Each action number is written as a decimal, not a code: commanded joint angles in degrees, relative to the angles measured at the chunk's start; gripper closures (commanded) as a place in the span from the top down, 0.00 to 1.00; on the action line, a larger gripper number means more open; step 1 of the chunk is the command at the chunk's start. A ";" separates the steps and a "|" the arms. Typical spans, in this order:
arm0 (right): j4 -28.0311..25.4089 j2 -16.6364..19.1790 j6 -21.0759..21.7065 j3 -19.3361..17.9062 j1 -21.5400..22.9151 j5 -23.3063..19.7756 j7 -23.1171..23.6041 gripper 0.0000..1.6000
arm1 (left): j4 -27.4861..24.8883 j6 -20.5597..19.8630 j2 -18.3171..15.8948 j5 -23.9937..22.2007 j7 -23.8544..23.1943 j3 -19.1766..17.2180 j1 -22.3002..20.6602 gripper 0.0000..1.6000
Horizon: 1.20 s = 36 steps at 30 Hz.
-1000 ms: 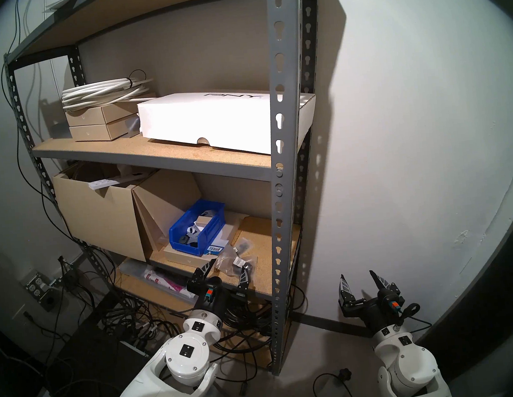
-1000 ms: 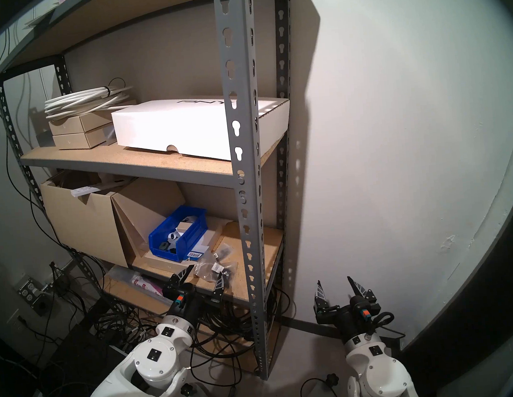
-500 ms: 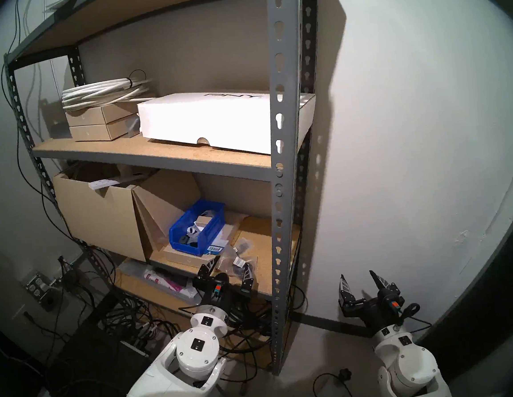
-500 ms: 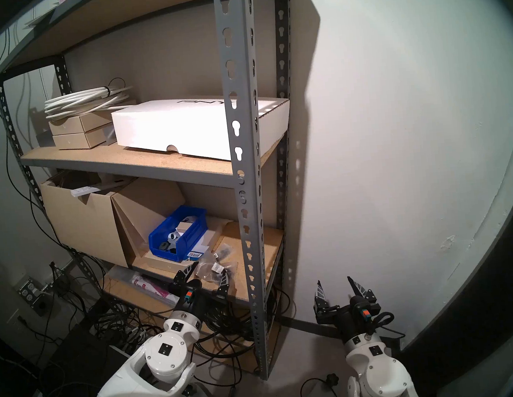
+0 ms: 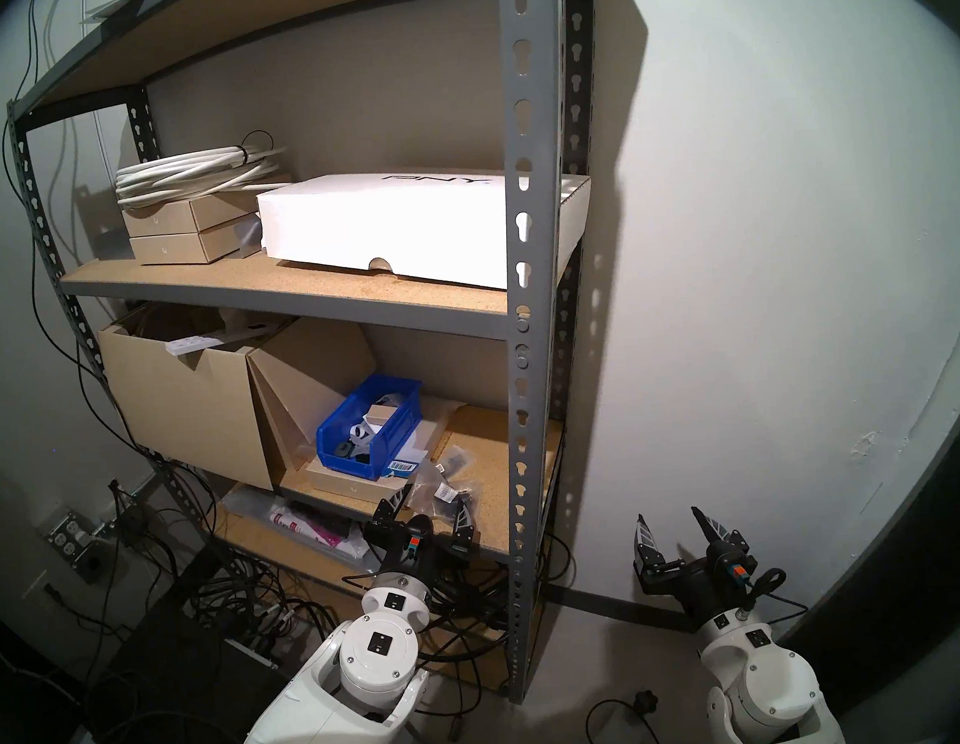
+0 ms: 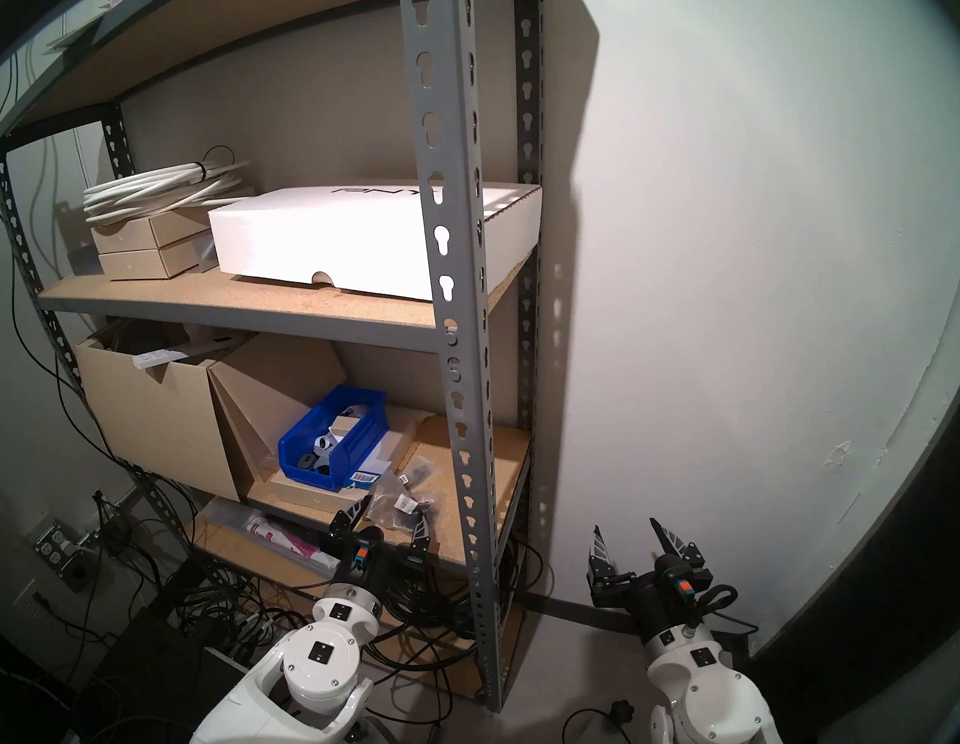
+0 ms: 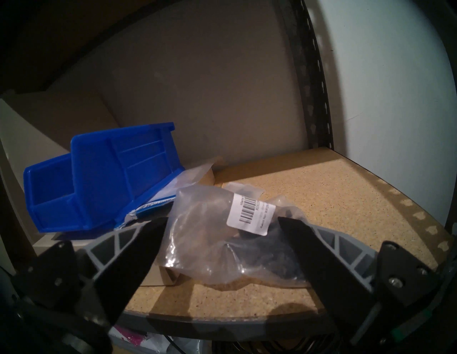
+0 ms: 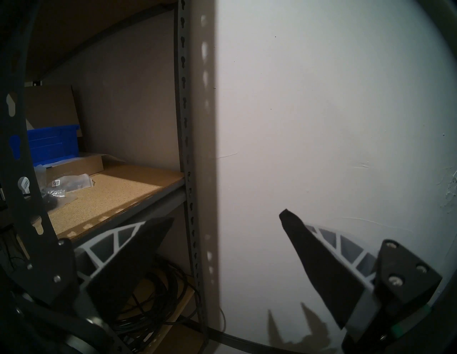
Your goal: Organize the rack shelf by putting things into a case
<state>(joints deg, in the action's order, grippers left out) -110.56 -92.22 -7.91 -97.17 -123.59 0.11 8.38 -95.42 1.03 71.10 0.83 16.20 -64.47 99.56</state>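
Loose, wrinkled film (image 7: 196, 227) sticks out around the black parts. So the clear bag (image 7: 236, 239) will gather into a narrow bunch between my fingers when I squeeze and lift it.
On the grey rack shelf (image 5: 530, 242), the blue case (image 5: 398, 428) (image 7: 103, 183) sits tilted on a flat tan box on the lower board. A clear bag of black parts with a barcode label (image 5: 446, 488) (image 7: 210, 237) lies near the board's front edge. My left gripper (image 5: 435, 497) (image 7: 222, 220) is open, one finger on each side of this bag, not closed on it. A second bag (image 5: 455, 462) (image 8: 74, 183) lies just behind. My right gripper (image 5: 668, 514) (image 8: 227, 216) hangs open and empty by the wall, right of the rack.
A large, open tan cardboard box (image 5: 186, 411) fills the lower board's left side. A large white box (image 5: 384, 226), small tan boxes and a white cable coil (image 5: 188, 171) sit on the board above. Black cables (image 5: 243, 603) tangle on the floor under the rack. The front right upright stands between my arms.
My left arm has moved forward and to the right, bringing its open fingers to either side of the front bag. The right arm has not moved.
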 commanded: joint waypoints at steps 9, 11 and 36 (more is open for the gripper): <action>-1.11 0.00 -0.11 0.00 0.05 0.00 0.00 1.00 | -0.50 -0.42 0.52 -0.23 -0.08 0.32 -0.83 0.43; -1.11 0.00 -0.10 0.00 0.05 0.00 0.00 1.00 | -0.42 -0.47 0.58 -0.09 0.13 0.36 -0.82 0.39; -1.01 0.01 -0.18 0.00 0.11 -0.01 0.01 1.00 | -12.99 3.61 -1.29 -0.61 2.76 -2.31 2.99 0.00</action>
<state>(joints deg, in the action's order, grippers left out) -110.53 -92.22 -7.91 -97.17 -123.59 0.11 8.38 -103.04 2.84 70.19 0.47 18.73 -66.13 102.11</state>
